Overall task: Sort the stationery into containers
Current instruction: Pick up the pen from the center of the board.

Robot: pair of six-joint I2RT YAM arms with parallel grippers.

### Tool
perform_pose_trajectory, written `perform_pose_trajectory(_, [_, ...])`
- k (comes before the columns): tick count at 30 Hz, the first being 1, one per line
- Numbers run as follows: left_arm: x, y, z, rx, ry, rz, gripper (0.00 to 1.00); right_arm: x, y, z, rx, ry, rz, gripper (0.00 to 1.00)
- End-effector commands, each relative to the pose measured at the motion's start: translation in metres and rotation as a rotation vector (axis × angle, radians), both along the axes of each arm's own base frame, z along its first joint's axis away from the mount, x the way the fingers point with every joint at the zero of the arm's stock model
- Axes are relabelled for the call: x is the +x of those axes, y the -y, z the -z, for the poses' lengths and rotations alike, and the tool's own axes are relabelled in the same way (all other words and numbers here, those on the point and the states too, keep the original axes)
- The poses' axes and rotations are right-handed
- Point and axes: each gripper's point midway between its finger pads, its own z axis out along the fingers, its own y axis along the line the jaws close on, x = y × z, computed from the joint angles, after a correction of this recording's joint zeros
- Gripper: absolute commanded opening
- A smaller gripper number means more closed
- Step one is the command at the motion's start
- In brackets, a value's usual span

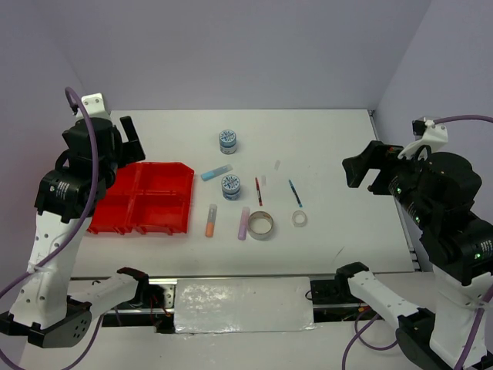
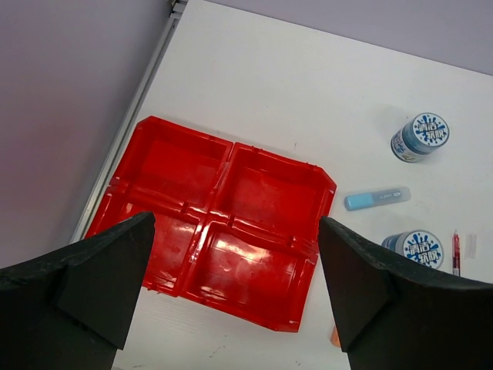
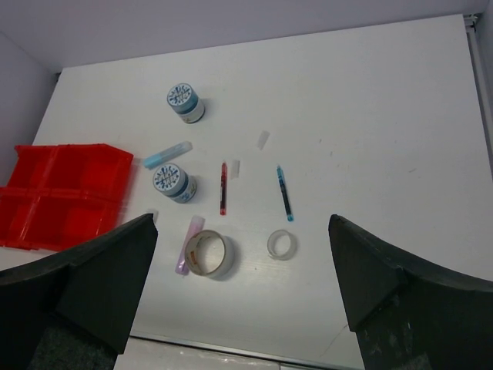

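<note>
The teal pen (image 1: 295, 192) lies free and its narrow width lines up with the gripper's open fingers, so the robot's right gripper should keep going toward the pen's body (image 1: 298, 200) and close there.
The red four-compartment tray (image 1: 142, 196) lies at the left with nothing in it; it also shows in the left wrist view (image 2: 185, 166). To its right lie two blue-patterned tubs (image 1: 228, 139) (image 1: 231, 184), a light-blue stick (image 1: 216, 173), a red pen (image 1: 259, 191), a teal pen (image 1: 295, 193), an orange stick (image 1: 210, 220), a lilac stick (image 1: 244, 223), a grey tape ring (image 1: 260, 225) and a clear tape ring (image 1: 300, 219). My left gripper (image 2: 235, 227) is open, empty and high above the tray. My right gripper (image 3: 242, 221) is open, empty and high above the rings (image 3: 208, 253).
The white table (image 1: 331, 139) is walled at the back and both sides by lilac panels. A small clear scrap (image 3: 263, 139) lies beyond the pens. The arm bases stand along the near edge.
</note>
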Motion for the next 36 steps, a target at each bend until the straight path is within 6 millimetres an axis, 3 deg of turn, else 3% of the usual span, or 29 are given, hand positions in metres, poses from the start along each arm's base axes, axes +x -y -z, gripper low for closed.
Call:
perform_pose_trajectory(1, [-0.001, -0.006, -0.01, -0.004, 0.045, -0.038, 0.99, 0.007, -0.007, -0.008, -0.009, 0.042, -0.036, 1.0])
perform_pose_trajectory(4, [0.001, -0.005, -0.008, -0.001, 0.036, -0.033, 0.99, 0.011, -0.015, -0.004, 0.006, 0.046, -0.075, 1.0])
perform_pose_trajectory(9, [0.001, -0.004, -0.007, -0.008, 0.026, -0.04, 0.99, 0.033, -0.031, 0.026, -0.015, -0.077, -0.122, 1.0])
perform_pose_trajectory(12, [0.005, 0.003, -0.008, -0.032, 0.031, -0.004, 0.99, 0.058, -0.047, 0.076, -0.036, -0.226, -0.16, 1.0])
perform_pose_trajectory(13, [0.005, 0.007, -0.009, -0.036, 0.031, 0.016, 0.99, 0.068, -0.054, 0.109, -0.062, -0.318, -0.168, 1.0])
perform_pose_trajectory(14, [0.009, 0.015, -0.008, -0.051, 0.02, 0.058, 0.99, 0.076, -0.06, 0.121, -0.071, -0.33, -0.178, 0.99])
perform_pose_trajectory(15, [0.009, 0.018, -0.012, -0.056, 0.022, 0.079, 0.99, 0.081, -0.064, 0.135, -0.084, -0.36, -0.181, 0.97])
perform_pose_trajectory(16, [0.01, 0.021, -0.011, -0.054, 0.017, 0.098, 0.99, 0.087, -0.071, 0.162, -0.13, -0.43, -0.186, 0.95])
perform_pose_trajectory(17, [0.01, 0.023, -0.009, -0.055, 0.005, 0.108, 0.99, 0.093, -0.076, 0.172, -0.147, -0.442, -0.195, 0.93])
perform_pose_trajectory(18, [0.009, 0.023, -0.007, -0.054, -0.005, 0.107, 0.99, 0.099, -0.08, 0.198, -0.188, -0.509, -0.201, 0.91])
perform_pose_trajectory(21, [0.007, 0.025, 0.001, -0.056, -0.026, 0.124, 0.99, 0.114, -0.082, 0.232, -0.259, -0.566, -0.195, 0.86])
perform_pose_trajectory(22, [0.007, 0.028, 0.002, -0.06, -0.029, 0.138, 0.99, 0.117, -0.082, 0.254, -0.286, -0.616, -0.201, 0.85])
perform_pose_trajectory(25, [0.006, 0.038, 0.008, -0.082, -0.046, 0.189, 0.99, 0.134, -0.088, 0.283, -0.3, -0.657, -0.244, 0.8])
perform_pose_trajectory(30, [0.005, 0.048, 0.013, -0.114, -0.066, 0.238, 0.99, 0.16, -0.085, 0.328, -0.262, -0.737, -0.282, 0.64])
perform_pose_trajectory(36, [0.003, 0.053, 0.015, -0.132, -0.07, 0.261, 0.99, 0.173, -0.086, 0.366, -0.284, -0.835, -0.294, 0.56])
